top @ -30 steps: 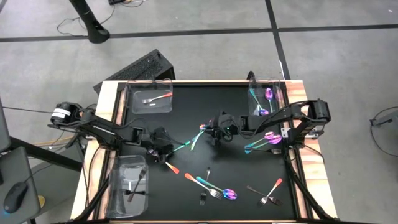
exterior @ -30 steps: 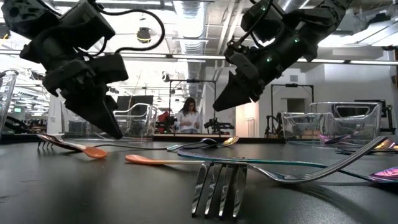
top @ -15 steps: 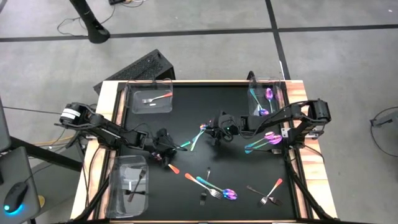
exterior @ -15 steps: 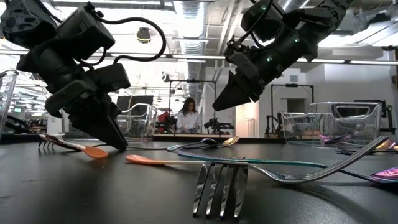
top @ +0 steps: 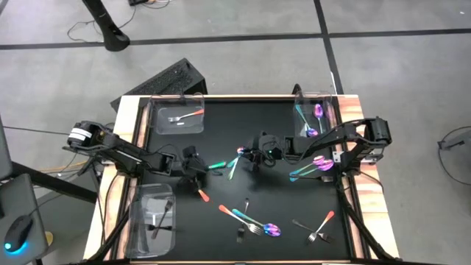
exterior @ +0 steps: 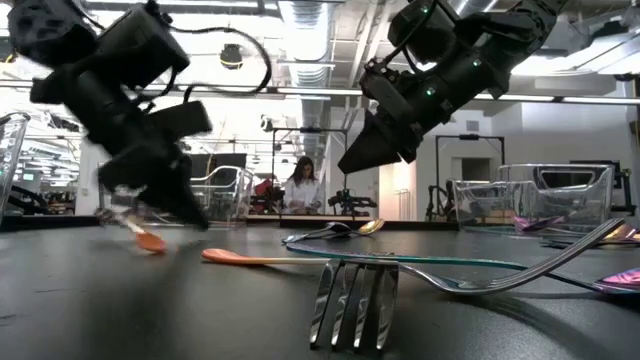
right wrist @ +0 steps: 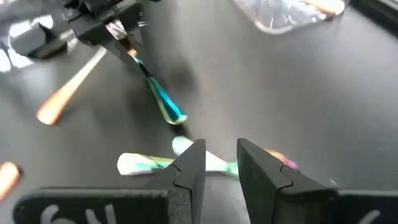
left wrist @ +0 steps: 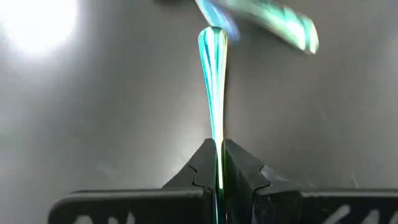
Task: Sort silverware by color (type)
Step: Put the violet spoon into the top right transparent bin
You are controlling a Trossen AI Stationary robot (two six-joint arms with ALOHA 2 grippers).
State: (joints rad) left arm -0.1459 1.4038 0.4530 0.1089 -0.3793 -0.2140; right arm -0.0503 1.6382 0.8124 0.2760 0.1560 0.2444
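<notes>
Next, my right gripper takes the utensil's loose end (top: 219, 165) for the trip, because my left gripper is holding the teal utensil far from the bin with iridescent pieces (top: 312, 121).
My left gripper (top: 197, 166) is shut on an iridescent teal utensil (top: 216, 164) left of the table's middle; the left wrist view shows the utensil (left wrist: 212, 81) sticking out ahead of the fingers. My right gripper (top: 254, 159) hovers open near the middle, just above another iridescent utensil (right wrist: 146, 163) that lies flat on the black table. An orange-handled piece (top: 201, 194) lies close to the near side of my left gripper. More silverware (top: 254, 224) lies scattered toward the near edge. My left gripper pinches the teal utensil's thin shaft (left wrist: 217, 163) between its two fingers. The utensil runs on along the fingers, its broader rounded end (right wrist: 173, 115) out in front. The fingers slant down from the table's left. The free end slopes toward the table; whether it touches, I cannot tell.
Clear bins stand at the far left (top: 177, 118) with an orange-handled piece, at the near left (top: 152, 221) with dark pieces, and at the far right (top: 313, 118) with iridescent ones. More iridescent pieces (top: 313, 167) lie by the right edge. A person sits in the room behind (exterior: 303, 187).
My left gripper has shut on the teal utensil, rolling its wrist and shifting slightly toward the far edge. The utensil, which lay slanting on the table, now points level toward the right. My right gripper has kept still.
</notes>
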